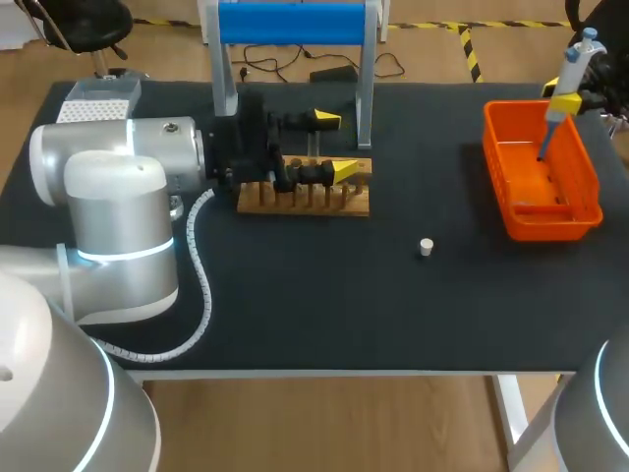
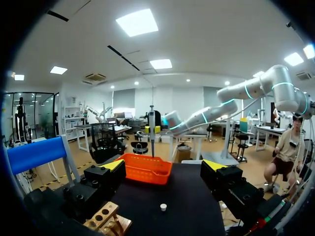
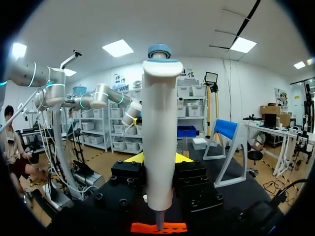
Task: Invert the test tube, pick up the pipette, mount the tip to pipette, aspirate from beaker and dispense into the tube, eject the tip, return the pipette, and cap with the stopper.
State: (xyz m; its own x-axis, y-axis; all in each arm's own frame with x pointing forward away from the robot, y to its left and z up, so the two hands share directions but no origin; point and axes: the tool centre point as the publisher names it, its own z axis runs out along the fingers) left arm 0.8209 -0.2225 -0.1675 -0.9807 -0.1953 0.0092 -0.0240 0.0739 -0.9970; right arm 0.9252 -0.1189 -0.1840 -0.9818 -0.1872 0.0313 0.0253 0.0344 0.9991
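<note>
A shiny sliver (image 1: 176,207) shows from under the silver arm. I should expect the beaker (image 1: 163,197) to come into view there when I carry the white pipette away.
My right gripper (image 1: 568,101) is shut on the white pipette (image 1: 573,77), which hangs upright with its lower end over the orange basket (image 1: 511,197). From the right wrist, the pipette (image 3: 160,137) stands between the yellow tips and the basket rim (image 3: 158,228) lies below it. My left gripper (image 1: 336,145) is open beside the wooden tube rack (image 1: 305,202), with nothing between its fingers. A small white stopper (image 1: 426,247) lies on the mat, and the left wrist view shows this stopper (image 2: 163,207) ahead of the open gripper (image 2: 164,167). I see a test tube standing in the rack.
The blue pipette stand (image 1: 295,25) rises behind the rack. A tip box (image 1: 98,98) sits at the far left corner. My left arm's bulky body (image 1: 118,216) covers the left part of the table. Black mat lies between the rack and the basket.
</note>
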